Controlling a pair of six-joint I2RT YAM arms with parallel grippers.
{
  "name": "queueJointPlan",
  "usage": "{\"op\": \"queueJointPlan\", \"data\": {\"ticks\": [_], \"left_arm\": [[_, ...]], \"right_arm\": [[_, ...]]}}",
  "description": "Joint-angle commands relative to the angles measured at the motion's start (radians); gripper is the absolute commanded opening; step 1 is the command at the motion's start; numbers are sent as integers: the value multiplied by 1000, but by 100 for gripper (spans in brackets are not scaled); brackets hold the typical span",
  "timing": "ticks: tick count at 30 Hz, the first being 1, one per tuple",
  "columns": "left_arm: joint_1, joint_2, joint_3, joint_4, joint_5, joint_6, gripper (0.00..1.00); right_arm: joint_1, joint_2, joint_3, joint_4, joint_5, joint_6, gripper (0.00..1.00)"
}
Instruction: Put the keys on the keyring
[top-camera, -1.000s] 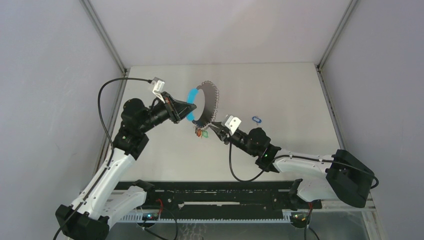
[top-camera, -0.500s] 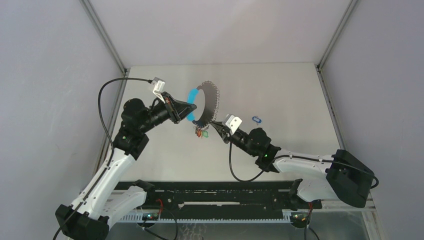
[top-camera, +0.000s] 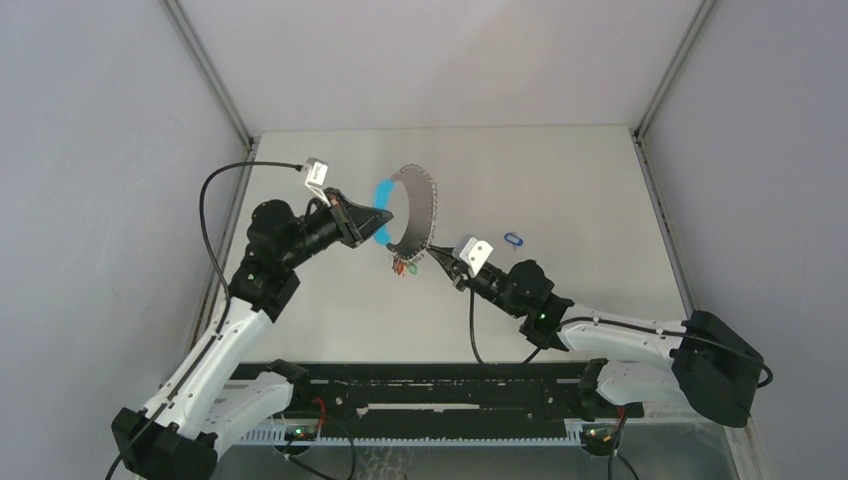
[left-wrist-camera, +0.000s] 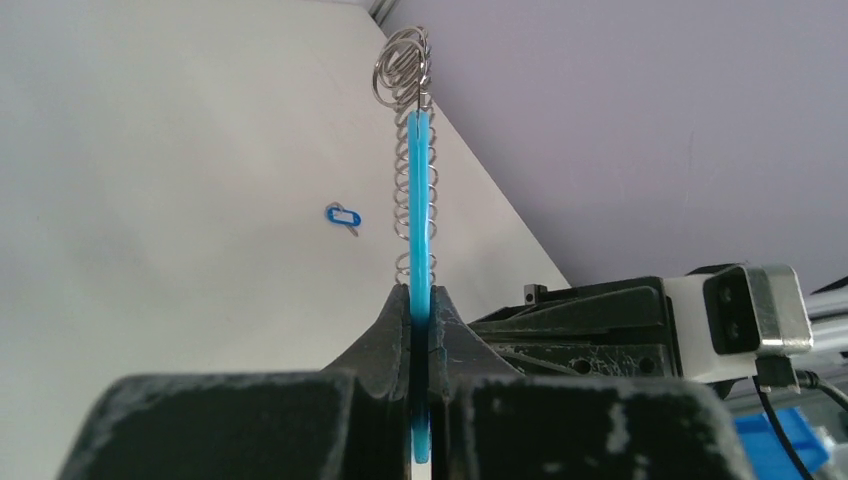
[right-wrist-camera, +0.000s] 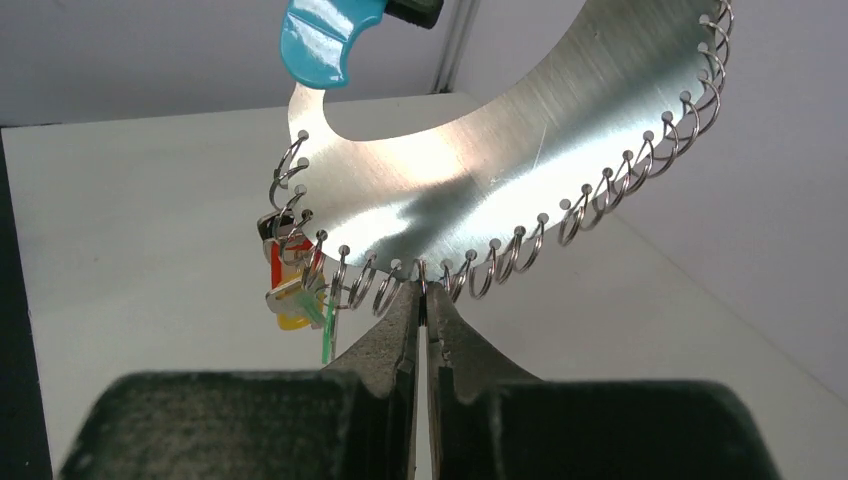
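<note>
My right gripper is closed on the plate's split ring (right-wrist-camera: 421, 266). My left gripper should next bring the cyan handle down toward the clear table (top-camera: 432, 302) and then let it go.
The keyring (top-camera: 428, 205) is a shiny crescent metal plate with several small split rings along its outer edge and a cyan handle. It is held up in the air. My left gripper (top-camera: 385, 215) is shut on the cyan handle (left-wrist-camera: 420, 230); the plate shows edge-on there. My right gripper (top-camera: 433, 253) is shut on one split ring (right-wrist-camera: 421, 272) at the plate's (right-wrist-camera: 480, 170) lower edge. Red, yellow and green tags (right-wrist-camera: 290, 290) hang from rings to the left of it. The blue-headed key (top-camera: 513, 239) lies on the table to the right, apart from both grippers, and also shows in the left wrist view (left-wrist-camera: 342, 216).
The white table (top-camera: 560, 180) has metal posts at its back corners (top-camera: 640, 125) and grey walls on both sides. A black rail (top-camera: 430, 385) runs along the near edge by the arm bases.
My right arm has shifted a little to the right and nearer, its gripper still on the ring. The keyring and left gripper have barely moved. The blue key has not moved.
</note>
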Motion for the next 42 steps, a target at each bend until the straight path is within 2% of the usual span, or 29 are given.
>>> {"op": "queueJointPlan", "data": {"ticks": [1, 6, 11, 16, 20, 25, 26, 28, 31, 32, 33, 34, 35, 36, 37, 42], "left_arm": [[-1, -18, -56, 43, -58, -133, 0], [1, -15, -142, 159, -28, -282, 0], [-1, -15, -253, 232, -72, -381, 0], [-18, -13, -386, 366, -107, -437, 6], [-44, 3, -454, 408, -156, -417, 20], [-76, 90, -520, 512, -175, -417, 31], [-83, 106, -531, 531, -183, -420, 36], [-90, 145, -555, 586, -190, -421, 57], [-91, 201, -592, 664, -188, -433, 61], [-91, 219, -607, 694, -188, -437, 69], [-91, 234, -619, 720, -189, -437, 71], [-91, 248, -629, 739, -190, -435, 78], [-91, 262, -647, 771, -195, -425, 90], [-90, 265, -654, 782, -195, -418, 92], [-91, 265, -665, 794, -200, -404, 99], [-90, 190, -713, 769, -215, -282, 100]], "right_arm": [[-5, -56, 0, 0, -50, -32, 0], [-36, -70, -23, 33, -126, -30, 0], [-77, -41, -68, 98, -198, -24, 0], [-95, -12, -122, 181, -238, -3, 0], [-114, -4, -143, 186, -285, 8, 0], [-134, 36, -168, 223, -327, 6, 0], [-137, 44, -172, 235, -335, 10, 0], [-147, 60, -173, 252, -354, 23, 0], [-151, 81, -175, 256, -363, 22, 0], [-153, 88, -175, 257, -364, 18, 0], [-155, 98, -176, 256, -366, 14, 0], [-160, 109, -176, 257, -368, 13, 0], [-168, 131, -179, 271, -374, 15, 0], [-169, 141, -181, 278, -379, 18, 0], [-175, 153, -185, 290, -388, 26, 0], [-218, 188, -190, 312, -451, 51, 0]]}}
